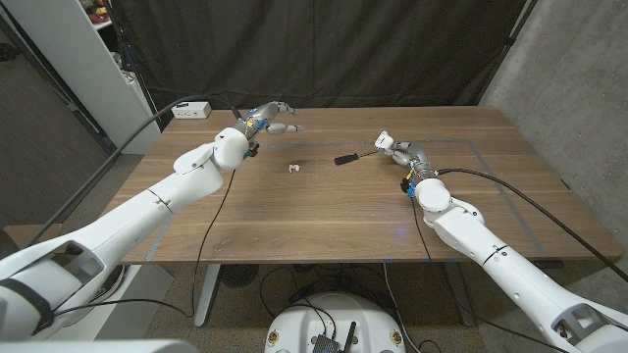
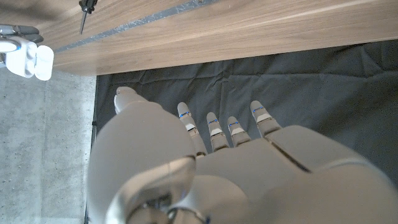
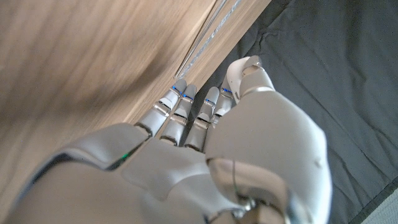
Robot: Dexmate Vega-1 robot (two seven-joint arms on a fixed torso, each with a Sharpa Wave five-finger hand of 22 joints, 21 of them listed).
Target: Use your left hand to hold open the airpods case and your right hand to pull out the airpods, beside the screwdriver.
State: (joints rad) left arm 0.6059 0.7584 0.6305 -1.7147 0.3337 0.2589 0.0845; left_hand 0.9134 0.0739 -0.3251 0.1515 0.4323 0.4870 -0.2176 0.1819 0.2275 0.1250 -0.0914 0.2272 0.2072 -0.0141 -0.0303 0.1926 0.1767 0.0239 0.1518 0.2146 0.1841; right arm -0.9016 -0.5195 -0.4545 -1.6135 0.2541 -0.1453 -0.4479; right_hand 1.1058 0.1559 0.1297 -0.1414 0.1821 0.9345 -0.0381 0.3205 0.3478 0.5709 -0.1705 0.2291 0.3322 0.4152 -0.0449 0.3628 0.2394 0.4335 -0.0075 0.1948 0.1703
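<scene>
The lid [image 2: 44, 63] is open next to the white airpods case and still joined [image 2: 35, 60] along its edge. It will swing shut when I push it.
My left hand [image 1: 267, 117] hovers over the table's far edge with its fingers spread and nothing in them; its wrist view shows the fingers [image 2: 214, 127] reaching out past the table towards the dark curtain. On the right side of the table, my right hand [image 1: 400, 151] holds a white airpods case [image 1: 384, 140] at its fingertips. The left wrist view shows this case [image 2: 28, 59] as two white lobes, which looks open. A black-handled screwdriver [image 1: 349, 157] lies just left of that hand. A small white piece, apparently the airpods [image 1: 292, 167], lies on the wood left of the screwdriver.
A white box [image 1: 191, 110] sits at the table's far left corner. A dark curtain [image 1: 324, 49] hangs behind the table. Cables run along both arms.
</scene>
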